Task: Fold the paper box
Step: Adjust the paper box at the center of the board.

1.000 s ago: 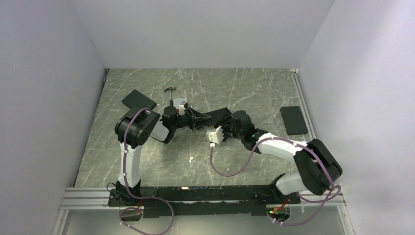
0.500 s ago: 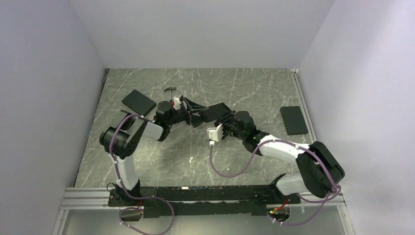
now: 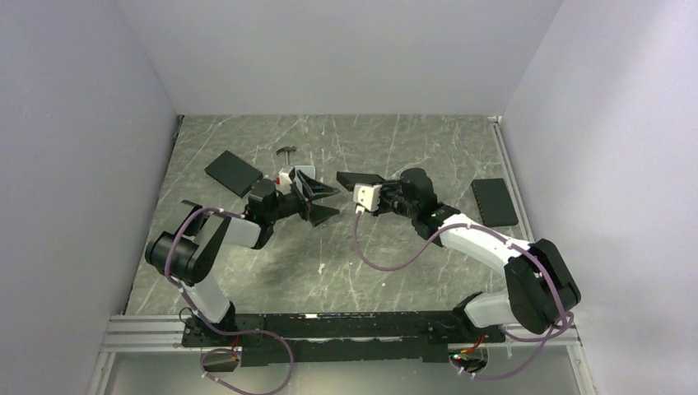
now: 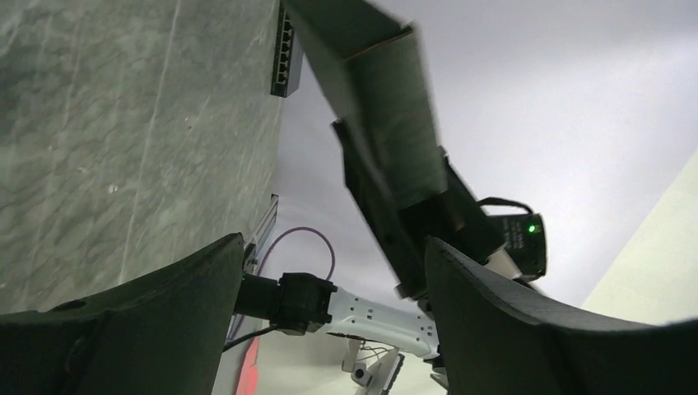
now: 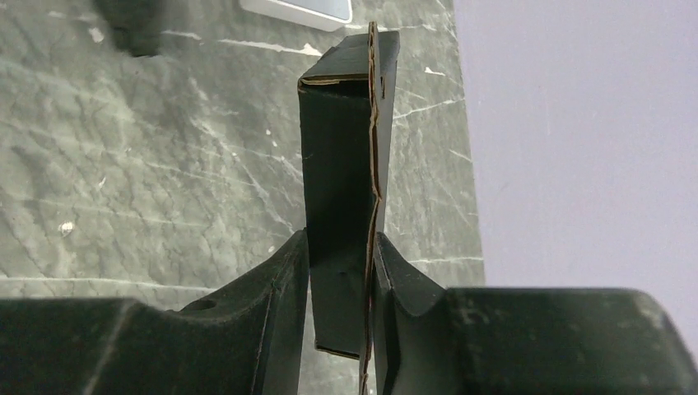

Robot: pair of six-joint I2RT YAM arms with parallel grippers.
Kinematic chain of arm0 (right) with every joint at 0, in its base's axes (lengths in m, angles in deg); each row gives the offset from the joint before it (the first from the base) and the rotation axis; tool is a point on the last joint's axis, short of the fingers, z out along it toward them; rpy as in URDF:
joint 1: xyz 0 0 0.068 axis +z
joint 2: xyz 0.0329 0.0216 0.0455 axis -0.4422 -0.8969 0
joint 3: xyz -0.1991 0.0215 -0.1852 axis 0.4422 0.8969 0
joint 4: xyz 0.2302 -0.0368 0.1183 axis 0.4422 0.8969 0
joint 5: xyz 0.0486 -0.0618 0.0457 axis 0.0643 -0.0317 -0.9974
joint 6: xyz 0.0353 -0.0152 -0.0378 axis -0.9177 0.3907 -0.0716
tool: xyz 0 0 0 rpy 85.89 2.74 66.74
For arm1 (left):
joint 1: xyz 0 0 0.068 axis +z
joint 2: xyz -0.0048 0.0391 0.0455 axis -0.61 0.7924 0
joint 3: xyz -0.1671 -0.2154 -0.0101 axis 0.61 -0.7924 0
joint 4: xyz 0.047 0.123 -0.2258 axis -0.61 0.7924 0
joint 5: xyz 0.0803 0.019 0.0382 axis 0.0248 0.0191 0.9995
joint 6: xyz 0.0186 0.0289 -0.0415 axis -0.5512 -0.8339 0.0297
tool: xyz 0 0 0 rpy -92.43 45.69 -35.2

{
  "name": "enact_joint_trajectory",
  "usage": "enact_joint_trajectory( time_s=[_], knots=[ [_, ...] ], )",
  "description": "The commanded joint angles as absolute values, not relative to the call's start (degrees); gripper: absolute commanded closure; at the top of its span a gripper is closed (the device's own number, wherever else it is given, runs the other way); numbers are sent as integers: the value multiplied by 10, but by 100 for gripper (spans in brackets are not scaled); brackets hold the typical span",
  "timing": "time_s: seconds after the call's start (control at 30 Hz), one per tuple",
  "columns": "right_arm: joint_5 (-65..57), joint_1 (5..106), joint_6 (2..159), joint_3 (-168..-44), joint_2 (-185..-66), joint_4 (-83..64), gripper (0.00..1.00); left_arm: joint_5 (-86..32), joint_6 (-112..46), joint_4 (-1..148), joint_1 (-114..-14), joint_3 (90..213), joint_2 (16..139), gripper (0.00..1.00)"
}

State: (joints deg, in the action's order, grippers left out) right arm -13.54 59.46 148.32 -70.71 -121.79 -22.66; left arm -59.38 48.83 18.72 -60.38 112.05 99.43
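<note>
The paper box's folded layers [image 5: 374, 185] are pinched together in my right gripper, so my right gripper should turn the box's far end [image 5: 349, 67] to my left gripper and then take only the box's flap.
The paper box [image 3: 360, 178] is a matte black piece of creased cardboard held above the table near the middle. My right gripper [image 3: 385, 194] is shut on it. In the right wrist view the box [image 5: 342, 148] stands edge-on between the two fingers [image 5: 280, 280], its folded layers pinched together in the right gripper [image 5: 340, 247]. My left gripper [image 3: 323, 202] is open just left of the box and apart from it. From the left wrist the box [image 4: 387, 140] hangs above and beyond the spread jaws of the left gripper [image 4: 333, 247], which hold nothing.
A plain black slab [image 3: 234, 172] lies at the back left and a black network switch with a row of ports [image 3: 494, 202] at the right near the table edge. A small hammer-like tool [image 3: 286, 151] sits behind the left gripper. A pale grey case [image 5: 300, 8] shows at the top of the right wrist view.
My left gripper has opened, let go of the box, and drawn back to the left. The right gripper has kept its grip and carried the box slightly up.
</note>
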Motion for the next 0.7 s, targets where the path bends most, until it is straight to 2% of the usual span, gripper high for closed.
enact_joint_trajectory(
  time_s=[0.0,0.13,0.2,0.27,0.4,0.5,0.57,0.67],
  knots=[
    [-205,560,1389,-754,-1204,-204,85,-586,457,150,-583,1105,955,15],
    [-279,513,1304,-781,-1201,-153,85,-558,314,279,-537,1125,847,13],
    [-342,480,1240,-808,-1209,-119,85,-516,138,441,-535,1172,772,12],
    [-400,453,1169,-841,-1224,-73,86,-466,3,564,-541,1209,712,2],
    [-503,422,1049,-886,-1255,-25,87,-430,-90,539,-540,1177,641,1],
    [-566,405,958,-898,-1274,-29,88,-529,-140,463,-538,1159,661,1],
    [-612,397,889,-893,-1284,-58,88,-577,-154,420,-540,1156,691,5],
    [-662,392,771,-863,-1288,-151,88,-616,-148,297,-540,1110,724,1]
  ],
)
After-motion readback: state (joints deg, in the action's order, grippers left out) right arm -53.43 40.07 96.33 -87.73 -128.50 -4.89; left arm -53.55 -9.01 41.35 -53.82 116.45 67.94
